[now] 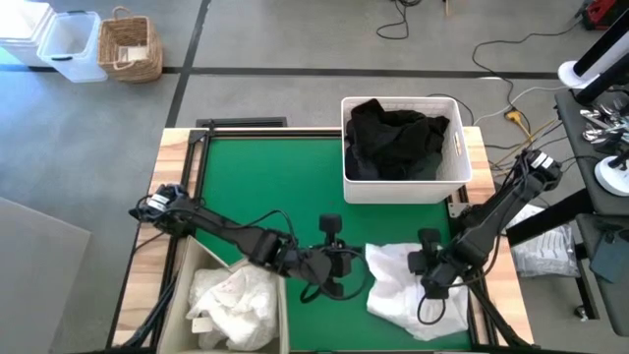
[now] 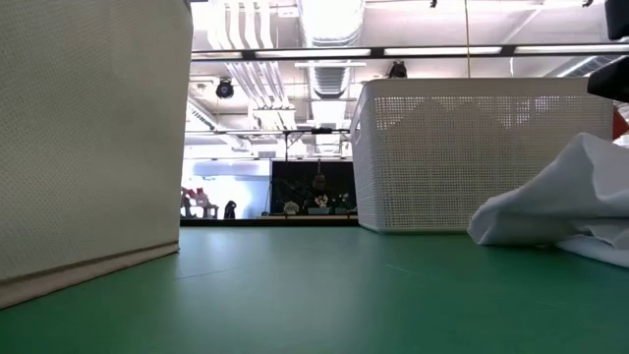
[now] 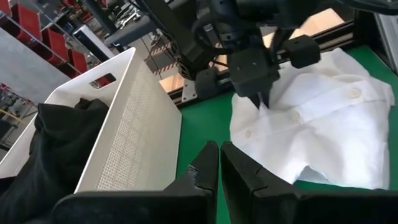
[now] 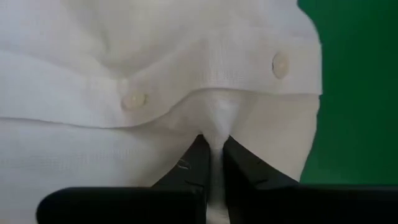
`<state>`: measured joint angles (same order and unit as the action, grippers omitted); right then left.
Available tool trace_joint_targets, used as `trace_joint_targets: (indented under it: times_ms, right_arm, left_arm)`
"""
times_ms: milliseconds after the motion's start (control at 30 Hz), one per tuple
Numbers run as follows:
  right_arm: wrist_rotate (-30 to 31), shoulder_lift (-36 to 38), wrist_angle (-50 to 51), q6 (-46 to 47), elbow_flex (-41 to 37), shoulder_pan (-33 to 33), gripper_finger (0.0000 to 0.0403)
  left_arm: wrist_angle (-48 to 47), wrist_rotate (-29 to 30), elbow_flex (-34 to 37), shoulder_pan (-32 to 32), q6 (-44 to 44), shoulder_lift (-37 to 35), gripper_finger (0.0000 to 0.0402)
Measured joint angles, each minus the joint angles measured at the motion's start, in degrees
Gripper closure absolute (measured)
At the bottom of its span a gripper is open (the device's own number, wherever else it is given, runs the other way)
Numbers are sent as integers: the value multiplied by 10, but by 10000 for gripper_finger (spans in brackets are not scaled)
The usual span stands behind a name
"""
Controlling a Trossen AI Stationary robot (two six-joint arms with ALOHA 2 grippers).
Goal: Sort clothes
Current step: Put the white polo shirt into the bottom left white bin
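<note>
Next, my right gripper lifts the shirt (image 1: pixel 391 280) and hands it to my left gripper first, because my right gripper is holding the white shirt far across from the beige bin (image 1: pixel 234 307).
A white button shirt (image 1: pixel 408 290) lies crumpled on the green table near its front right; it also shows in the low view (image 2: pixel 560 202). My right gripper (image 4: pixel 213 149) points steeply down onto it and is shut on its cloth (image 3: pixel 261 101). Just left of the shirt, my left gripper (image 3: pixel 219 163) hovers over the bare table, shut and holding nothing (image 1: pixel 344 268). Black clothes (image 1: pixel 393 138) fill the white basket (image 1: pixel 405 187). White clothes (image 1: pixel 236 300) lie in the beige bin (image 1: pixel 182 270). My right gripper pinches a small raised fold of the white shirt (image 4: pixel 214 121) between its two fingers, just beside the buttoned edge. The fingers come from above, pointing steeply down. The rest of the shirt lies slack on the table.
The white basket (image 2: pixel 472 147) stands at the table's far right, the beige bin (image 2: pixel 88 138) at the near left. Bare green table (image 1: pixel 265 187) stretches between them. The wooden table edge (image 1: pixel 477 147) runs on the right, behind the basket.
</note>
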<state>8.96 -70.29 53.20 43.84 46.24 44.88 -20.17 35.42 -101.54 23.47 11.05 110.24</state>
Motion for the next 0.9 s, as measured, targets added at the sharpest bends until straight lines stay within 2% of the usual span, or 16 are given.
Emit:
trace_joint_targets:
  times_ms: [167, 467, 633, 767, 900]
  right_arm:
    - [34, 9, -3, -24, 5, 0, 387]
    - [141, 27, -17, -92, 59, 0, 388]
    - [216, 27, -18, -141, 103, 0, 389]
    - [252, 27, -29, -185, 124, 0, 389]
    - [277, 26, -36, -221, 140, -2, 390]
  left_arm:
    - [-13, 0, 0, 4, -3, -4, 401]
    - [-19, -1, 0, 19, -13, -23, 401]
    - [-44, -42, 0, 20, -43, -23, 400]
    - [-44, -49, 4, 15, -70, -23, 380]
    - [-48, -49, 5, 15, -77, -22, 344]
